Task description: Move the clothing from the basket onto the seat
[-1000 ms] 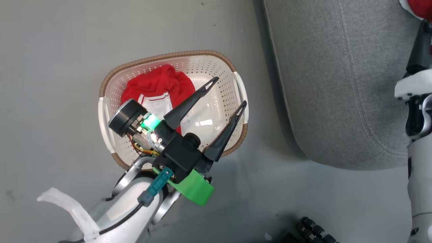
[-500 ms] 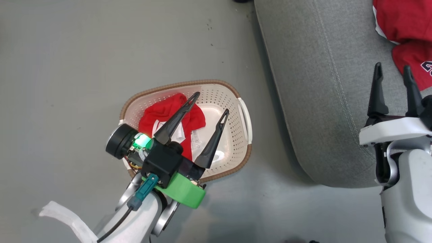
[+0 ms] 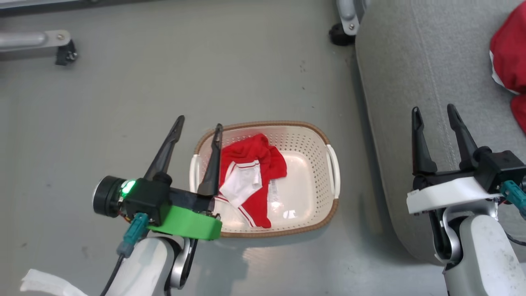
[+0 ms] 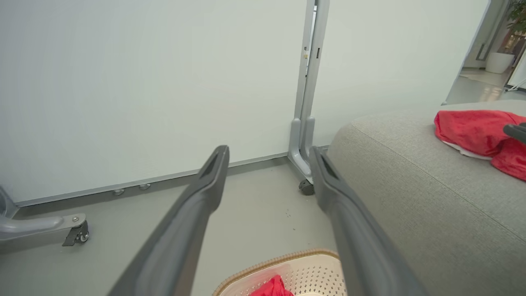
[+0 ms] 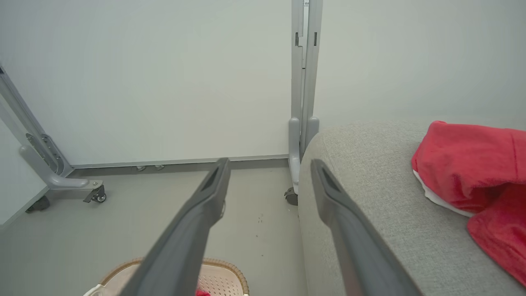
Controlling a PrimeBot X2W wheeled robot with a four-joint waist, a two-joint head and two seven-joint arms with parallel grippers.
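Observation:
The robot will leave the label on the bottom of the empty basket when it lifts the garment, because a label's edge [image 3: 274, 190] sticks out beside the red garment [image 3: 260, 165].
The cream basket [image 3: 320, 172] with a brown rim stands on the grey floor, holding one crumpled red garment [image 3: 250, 181] with white trim. My left gripper [image 3: 199, 124] hovers open over the basket's left rim with nothing between its fingers. More red clothing [image 3: 509, 70] lies on the grey seat [image 3: 415, 82] at the right. My right gripper [image 3: 434, 111] is open above the seat's near edge, also holding nothing. In the wrist views the same seat [image 4: 411, 197] and red clothing [image 5: 472, 164] appear to the right of the fingers, and the basket rim [image 4: 279, 259] shows at the bottom.
A white partition wall [image 4: 144, 82] on grey wheeled feet [image 3: 61, 49] stands behind the basket. One caster [image 3: 339, 33] sits at the seat's far left corner. Open grey floor [image 3: 123, 90] stretches to the left of the basket.
The head camera has lifted and turned, so the whole picture shifted. My left gripper has swung from over the basket's middle to its left rim. The right gripper stays open over the seat.

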